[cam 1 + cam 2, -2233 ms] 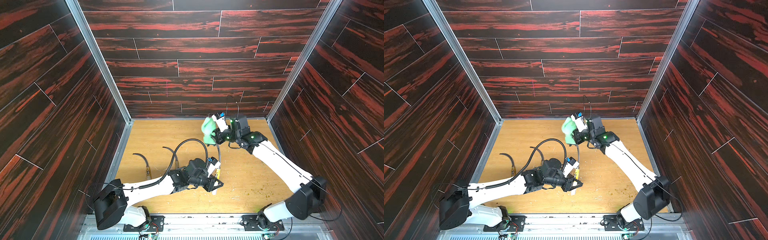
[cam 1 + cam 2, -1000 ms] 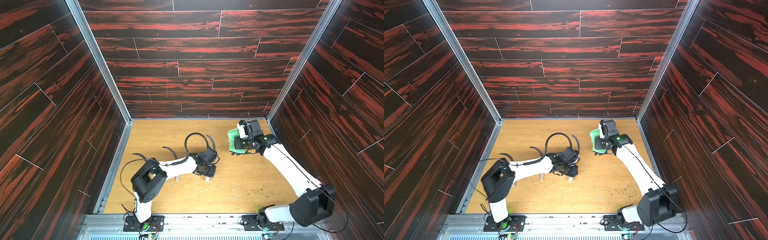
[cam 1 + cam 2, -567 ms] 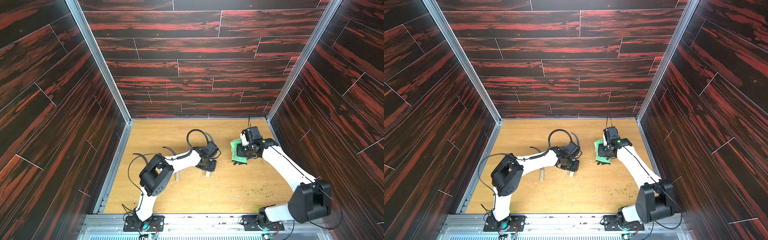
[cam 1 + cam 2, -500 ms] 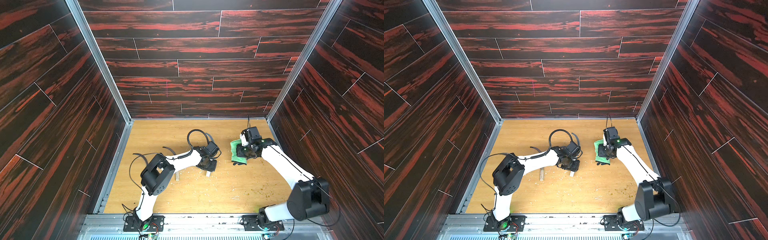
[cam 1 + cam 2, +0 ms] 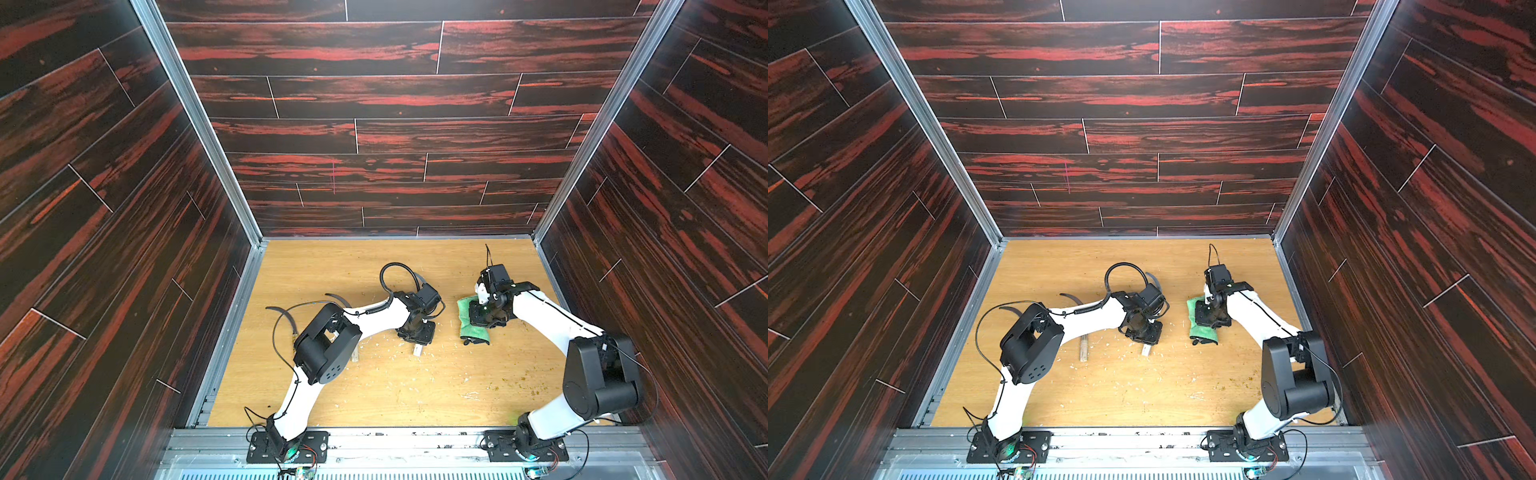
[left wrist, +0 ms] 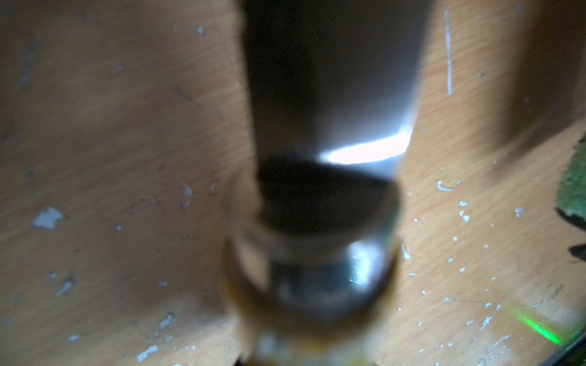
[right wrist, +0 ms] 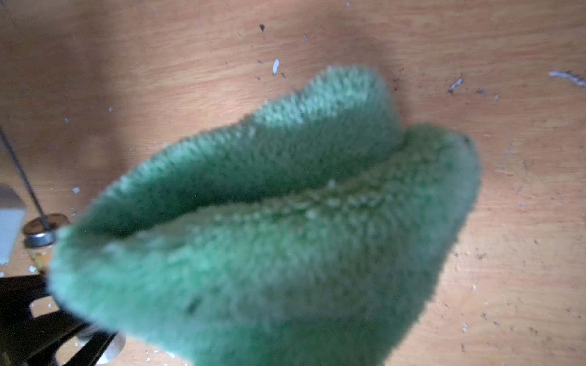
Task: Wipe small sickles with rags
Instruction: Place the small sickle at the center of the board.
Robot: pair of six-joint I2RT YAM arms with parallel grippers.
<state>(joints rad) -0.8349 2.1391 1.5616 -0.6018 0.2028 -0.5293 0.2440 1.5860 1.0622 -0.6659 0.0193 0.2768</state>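
Note:
The green rag (image 5: 473,332) hangs clear of the small sickle, so the robot's right gripper should keep lowering it until it rests on the open wooden board (image 5: 473,354), then let go.
My left gripper (image 5: 416,334) (image 5: 1144,330) is shut on the pale handle of one small sickle (image 5: 417,350), low over the wooden floor. Its metal collar and dark blade (image 6: 317,260) fill the blurred left wrist view. My right gripper (image 5: 482,316) (image 5: 1209,316) is shut on the green rag (image 5: 468,328) (image 5: 1201,330) (image 7: 285,221), which hangs down to the floor just right of that sickle, apart from it. Two more small sickles lie at the left, with dark blades (image 5: 338,298) (image 5: 283,316) and one handle (image 5: 1084,347) showing.
A black ribbed cable (image 5: 395,270) loops up behind the left wrist. The left arm's elbow (image 5: 326,349) covers part of the lying sickles. Pale flakes and dark crumbs dot the floor (image 5: 415,386). Dark panelled walls close in three sides.
The right gripper has brought the rag down and toward the front, closer to the held sickle. The left gripper has stayed nearly in place while its elbow swung inward.

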